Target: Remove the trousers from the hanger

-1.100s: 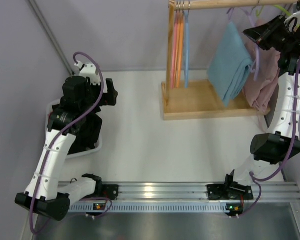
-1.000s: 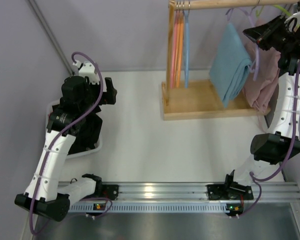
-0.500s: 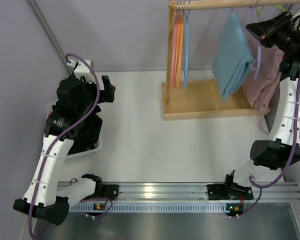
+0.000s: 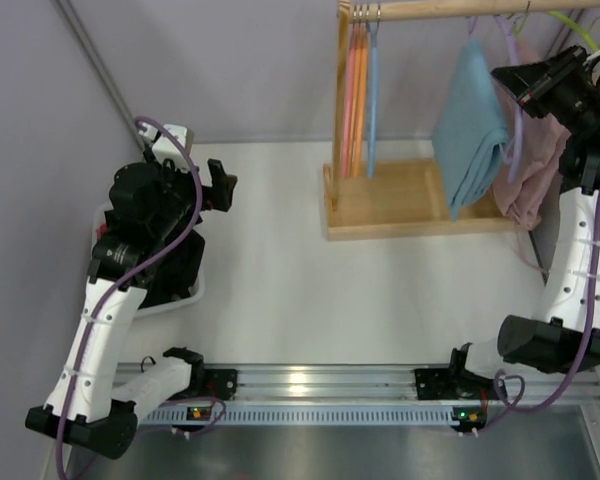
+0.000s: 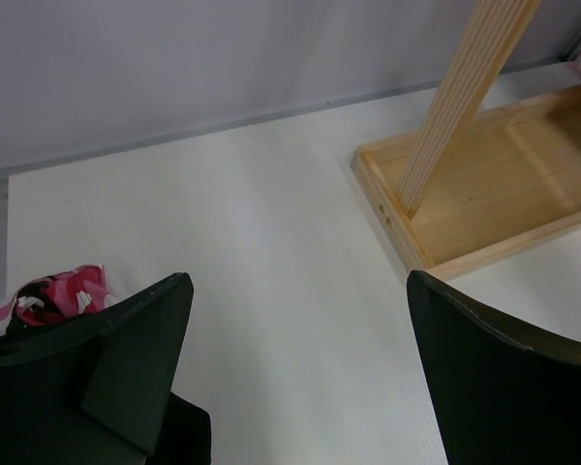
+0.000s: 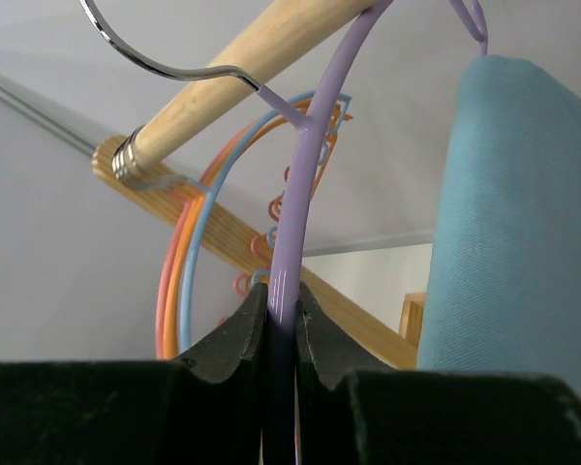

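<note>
The blue trousers (image 4: 470, 132) hang just under the rail, a long way from my left gripper, so next my right gripper moves the purple hanger (image 4: 517, 142) back, away from the rail, to meet my left gripper.
Blue trousers (image 4: 471, 127) hang folded over a purple hanger (image 4: 511, 75) on the wooden rail (image 4: 450, 8) at the back right. They also show in the right wrist view (image 6: 515, 223). My right gripper (image 4: 507, 78) is shut on the purple hanger's arm (image 6: 298, 223), just below the rail (image 6: 232, 68). My left gripper (image 4: 223, 186) is open and empty at the left, above the white table (image 5: 271, 242), far from the trousers.
A pink garment (image 4: 537, 160) hangs behind the trousers. Orange, pink and blue empty hangers (image 4: 360, 90) hang at the rail's left end. The wooden rack base (image 4: 410, 200) lies beneath. A white bin with dark and pink clothes (image 4: 150, 265) stands under the left arm.
My right gripper has moved toward the front and a little up with the purple hanger, and the blue trousers still hang on it. My left arm has shifted slightly and turned.
</note>
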`<state>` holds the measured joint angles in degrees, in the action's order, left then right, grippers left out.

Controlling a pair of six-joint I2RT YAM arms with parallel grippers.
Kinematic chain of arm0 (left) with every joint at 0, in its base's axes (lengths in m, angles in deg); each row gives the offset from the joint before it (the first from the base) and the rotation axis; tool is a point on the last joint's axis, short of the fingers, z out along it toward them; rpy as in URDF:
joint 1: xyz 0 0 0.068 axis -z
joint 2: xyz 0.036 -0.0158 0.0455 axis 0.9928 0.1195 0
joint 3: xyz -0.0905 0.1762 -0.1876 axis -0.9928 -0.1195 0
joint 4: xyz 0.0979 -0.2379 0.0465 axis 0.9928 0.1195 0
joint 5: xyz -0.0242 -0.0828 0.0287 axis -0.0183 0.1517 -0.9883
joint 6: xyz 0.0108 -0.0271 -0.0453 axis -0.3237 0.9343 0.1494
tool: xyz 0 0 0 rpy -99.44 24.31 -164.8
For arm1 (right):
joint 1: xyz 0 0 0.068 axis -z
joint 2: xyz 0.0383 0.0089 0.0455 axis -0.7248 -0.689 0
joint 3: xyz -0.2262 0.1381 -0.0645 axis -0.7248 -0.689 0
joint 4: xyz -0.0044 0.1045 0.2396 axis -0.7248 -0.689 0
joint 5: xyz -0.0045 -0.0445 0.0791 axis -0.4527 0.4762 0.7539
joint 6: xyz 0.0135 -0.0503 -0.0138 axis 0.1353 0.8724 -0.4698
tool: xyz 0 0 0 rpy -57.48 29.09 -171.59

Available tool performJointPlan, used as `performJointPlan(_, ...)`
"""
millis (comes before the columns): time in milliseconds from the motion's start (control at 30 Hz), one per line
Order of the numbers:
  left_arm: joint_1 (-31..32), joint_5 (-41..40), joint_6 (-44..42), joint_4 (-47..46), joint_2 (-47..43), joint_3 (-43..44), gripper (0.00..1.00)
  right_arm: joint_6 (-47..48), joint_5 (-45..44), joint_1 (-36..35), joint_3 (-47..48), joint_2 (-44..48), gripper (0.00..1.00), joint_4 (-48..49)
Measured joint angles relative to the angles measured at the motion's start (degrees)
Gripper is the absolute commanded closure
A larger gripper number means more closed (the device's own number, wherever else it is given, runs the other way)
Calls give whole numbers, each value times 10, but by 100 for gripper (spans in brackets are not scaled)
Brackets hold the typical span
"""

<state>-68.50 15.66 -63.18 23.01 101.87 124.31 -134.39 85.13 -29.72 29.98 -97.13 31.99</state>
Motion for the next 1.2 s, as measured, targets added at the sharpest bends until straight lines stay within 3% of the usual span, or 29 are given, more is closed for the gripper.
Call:
performJointPlan(167, 0, 40, -37, -30, -10, -38, 2, 13, 1, 1, -72, 92, 100, -9)
performJointPlan(467, 3, 152, -104, -77, -105, -203, 2, 12, -9, 3, -204, 228, 100, -31)
performJointPlan(633, 39, 182, -130, -94, -150, -275, 2, -4, -31, 3, -293, 303, 100, -63)
performJointPlan(900, 196, 143, -172, -144, -128, -311, 3, -22, -100, 4, -327, 373, 100, -157)
performJointPlan(1133, 408, -5, -154, -233, -43, -306, 2, -49, -146, 16, -308, 402, 100, -206)
performJointPlan(1200, 442, -37, -145, -253, -12, -290, 2, -63, -148, 21, -301, 401, 100, -210)
